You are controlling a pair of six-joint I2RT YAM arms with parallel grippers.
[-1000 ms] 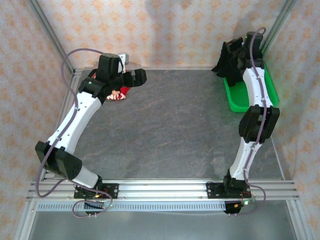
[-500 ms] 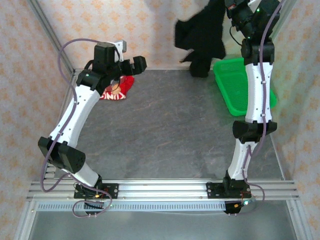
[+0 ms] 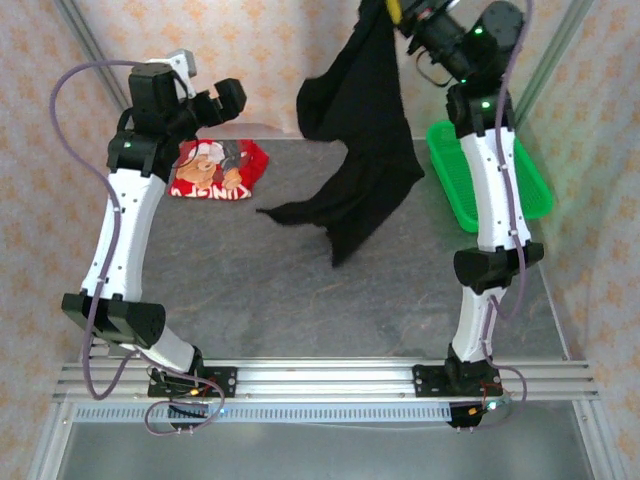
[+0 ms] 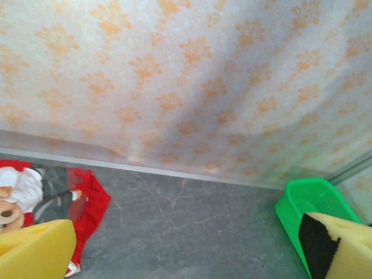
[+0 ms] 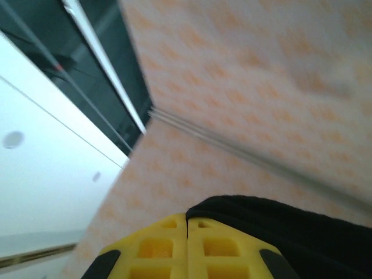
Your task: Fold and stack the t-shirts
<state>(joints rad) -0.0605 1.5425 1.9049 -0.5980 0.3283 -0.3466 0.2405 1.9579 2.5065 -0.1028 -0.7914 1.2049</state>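
The black t-shirt dangles in a narrow bunch (image 3: pixel 372 125) from only my right gripper, so I should lower it to the table's middle and spread it using both grippers.
The black t-shirt (image 3: pixel 365 150) hangs in the air from my right gripper (image 3: pixel 400 15), which is shut on its top edge high at the back of the table. Its lower end trails down toward the table's middle. The right wrist view has the yellow pads (image 5: pixel 151 250) pressed together at my right gripper (image 5: pixel 186 218), with black cloth (image 5: pixel 290 226) pinched at their right side. The red t-shirt (image 3: pixel 215 170) with a cartoon print lies flat at the back left. My left gripper (image 3: pixel 215 108) hovers open just behind it, holding nothing. In the left wrist view, the red shirt (image 4: pixel 87 203) lies below the left pad of my open left gripper (image 4: pixel 186 256).
A green mesh basket (image 3: pixel 445 170) stands at the back right beside the right arm, and its near wall (image 4: pixel 290 209) is in the left wrist view. Patterned walls close the back and sides. Bare grey table (image 3: pixel 300 300) stretches across the middle and front.
My right arm has lifted the black shirt out of the basket, up and to the left over the table. My left arm has drawn back and up, uncovering the red shirt.
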